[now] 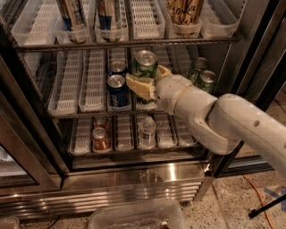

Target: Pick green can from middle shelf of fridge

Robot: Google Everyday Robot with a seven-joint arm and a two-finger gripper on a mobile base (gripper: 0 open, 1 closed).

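My gripper is lifting the green can, and the green can's silver top [145,54] is close under the shelf above. It should stop lifting and pull the can down and out past the middle shelf's edge [148,111].
The green can [145,67] has a dark green body with pale markings and a silver top. It is held in front of the middle shelf [80,89], a wire rack with white slotted lane trays. It sits a little above its tray. My gripper [146,77] is shut on the can, with one yellowish finger [139,87] on its left and the other on its right. The white arm reaches in from the lower right. The fridge [134,179] has a stainless base and dark door frames.
Two blue cans [117,91] stand just left of the held can, and two more green cans [202,75] at the shelf's right end. Red cans [100,137] and a clear bottle [146,131] are on the lower shelf. Tall cans [184,12] stand above. A plastic tub [134,217] lies on the floor.
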